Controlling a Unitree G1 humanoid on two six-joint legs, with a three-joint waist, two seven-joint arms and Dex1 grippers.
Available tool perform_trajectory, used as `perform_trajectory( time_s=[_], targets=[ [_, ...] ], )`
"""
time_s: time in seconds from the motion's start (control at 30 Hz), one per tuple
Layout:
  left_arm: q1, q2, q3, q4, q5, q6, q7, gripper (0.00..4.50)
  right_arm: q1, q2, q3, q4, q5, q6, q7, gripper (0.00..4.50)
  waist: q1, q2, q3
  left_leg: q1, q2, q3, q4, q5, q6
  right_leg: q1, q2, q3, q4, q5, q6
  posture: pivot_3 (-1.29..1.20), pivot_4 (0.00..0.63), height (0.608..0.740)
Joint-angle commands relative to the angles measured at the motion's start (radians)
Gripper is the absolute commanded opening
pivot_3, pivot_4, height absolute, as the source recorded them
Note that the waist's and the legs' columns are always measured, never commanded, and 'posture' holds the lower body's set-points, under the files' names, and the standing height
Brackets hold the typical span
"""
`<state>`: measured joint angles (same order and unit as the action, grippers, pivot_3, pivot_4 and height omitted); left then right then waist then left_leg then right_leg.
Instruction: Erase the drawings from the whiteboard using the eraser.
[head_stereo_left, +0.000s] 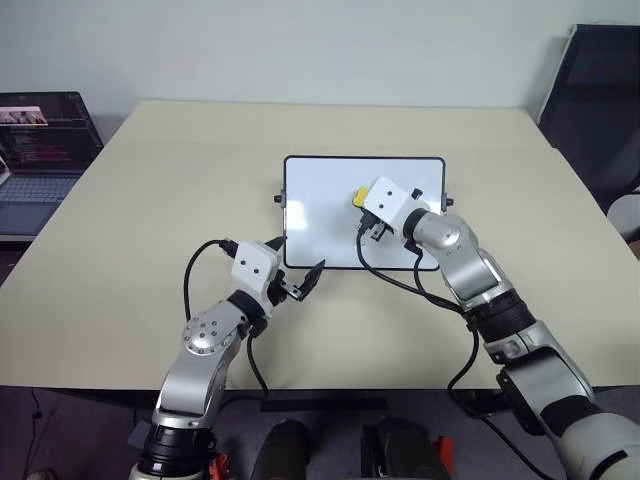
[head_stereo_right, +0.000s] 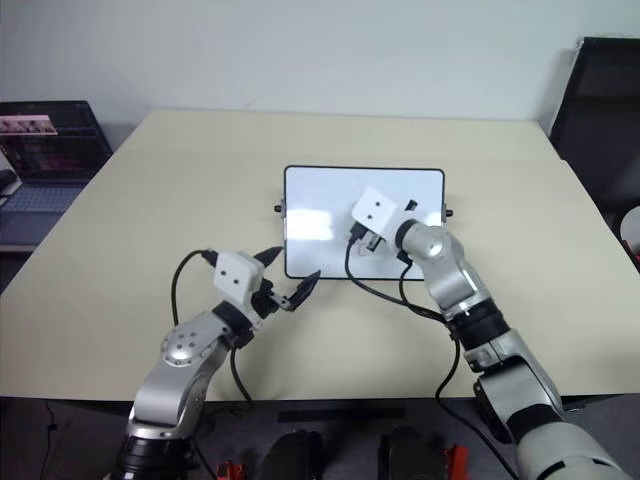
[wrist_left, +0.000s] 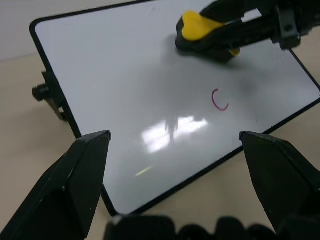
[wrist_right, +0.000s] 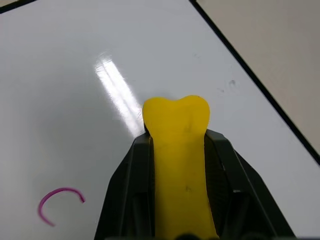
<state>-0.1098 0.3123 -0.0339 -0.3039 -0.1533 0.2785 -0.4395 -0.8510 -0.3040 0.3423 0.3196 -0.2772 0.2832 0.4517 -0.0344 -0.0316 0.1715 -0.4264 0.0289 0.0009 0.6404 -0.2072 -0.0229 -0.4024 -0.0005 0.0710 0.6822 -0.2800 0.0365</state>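
The pink C (wrist_left: 219, 101) lies between the eraser and the whiteboard's near edge (head_stereo_left: 340, 267), so my right gripper should sweep the eraser back over the C toward that edge.
The whiteboard (head_stereo_left: 325, 215) lies flat in the middle of the table, black-framed, with small knobs on its short sides. A single pink "C" drawing (wrist_left: 220, 99) is on the white surface; it also appears in the right wrist view (wrist_right: 60, 203). My right gripper (wrist_right: 176, 145) is shut on the yellow eraser (head_stereo_left: 357, 196), whose black underside rests on or just above the board, a short way from the C. My left gripper (head_stereo_left: 301, 283) hangs open with nothing in it, at the board's near left corner.
The beige table (head_stereo_left: 150, 200) stretches wide around the board. An open laptop (head_stereo_left: 40, 150) stands on a separate surface beyond the table's left edge. A dark chair (head_stereo_left: 600, 100) is at the far right. Black cables loop from both wrists.
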Motion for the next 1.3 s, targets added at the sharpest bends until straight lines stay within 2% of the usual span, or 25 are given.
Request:
perform_trajectory(
  time_s=[0.03, 0.2, 0.3, 0.5, 1.0, 1.3],
  targets=[
    [0.0, -0.003, 0.005, -0.071, 0.001, -0.007, 0.02, 4.5, -0.024, 0.001, 0.035, 0.048, -0.056, -0.034, -0.009, 1.07, 0.001, 0.0, 0.0, 0.0, 0.0, 0.0, 0.0, 0.0, 0.0, 0.0, 0.0, 0.0, 0.0, 0.0, 0.0, 0.0, 0.15, 0.74],
    [0.002, -0.002, 0.006, -0.088, -0.001, 0.001, 0.032, 4.5, 0.043, -0.004, 0.079, 0.065, -0.089, -0.03, 0.024, 1.07, 0.001, -0.001, -0.001, 0.002, 0.0, 0.0, 0.0, 0.0, 0.0, 0.003, 0.0, 0.0, 0.0, 0.0, 0.0, 0.0, 0.15, 0.74],
    [0.004, -0.001, 0.007, -0.09, -0.001, 0.001, 0.033, 4.5, 0.074, -0.007, 0.087, 0.035, -0.094, -0.008, 0.041, 1.07, -0.001, -0.001, -0.001, 0.015, 0.0, 0.001, 0.0, 0.0, 0.0, 0.017, 0.0, -0.001, -0.002, -0.001, 0.0, 0.0, 0.15, 0.74],
    [0.0, 0.001, 0.003, -0.089, -0.001, 0.0, 0.038, 4.5, 0.106, 0.01, 0.087, -0.004, -0.095, 0.04, 0.056, 1.07, -0.001, -0.001, -0.001, 0.027, 0.001, 0.0, 0.0, 0.0, 0.001, 0.027, -0.001, 0.001, -0.002, -0.007, -0.003, 0.0, 0.15, 0.74],
    [-0.011, 0.014, 0.019, -0.117, -0.01, 0.036, 0.044, 4.5, 0.227, 0.034, 0.187, -0.028, -0.142, 0.093, 0.119, 1.07, -0.008, -0.002, -0.002, 0.029, 0.001, -0.001, -0.001, 0.0, 0.001, 0.028, -0.003, 0.001, -0.002, -0.008, -0.003, 0.0, 0.15, 0.74],
    [-0.017, 0.01, 0.015, -0.119, -0.008, 0.05, 0.044, 4.5, 0.15, 0.02, 0.094, -0.048, -0.123, 0.078, 0.09, 1.07, -0.008, -0.003, -0.001, 0.029, 0.002, -0.001, -0.001, 0.0, 0.001, 0.023, -0.005, 0.001, -0.003, -0.008, -0.004, 0.0, 0.15, 0.74]
  ],
)
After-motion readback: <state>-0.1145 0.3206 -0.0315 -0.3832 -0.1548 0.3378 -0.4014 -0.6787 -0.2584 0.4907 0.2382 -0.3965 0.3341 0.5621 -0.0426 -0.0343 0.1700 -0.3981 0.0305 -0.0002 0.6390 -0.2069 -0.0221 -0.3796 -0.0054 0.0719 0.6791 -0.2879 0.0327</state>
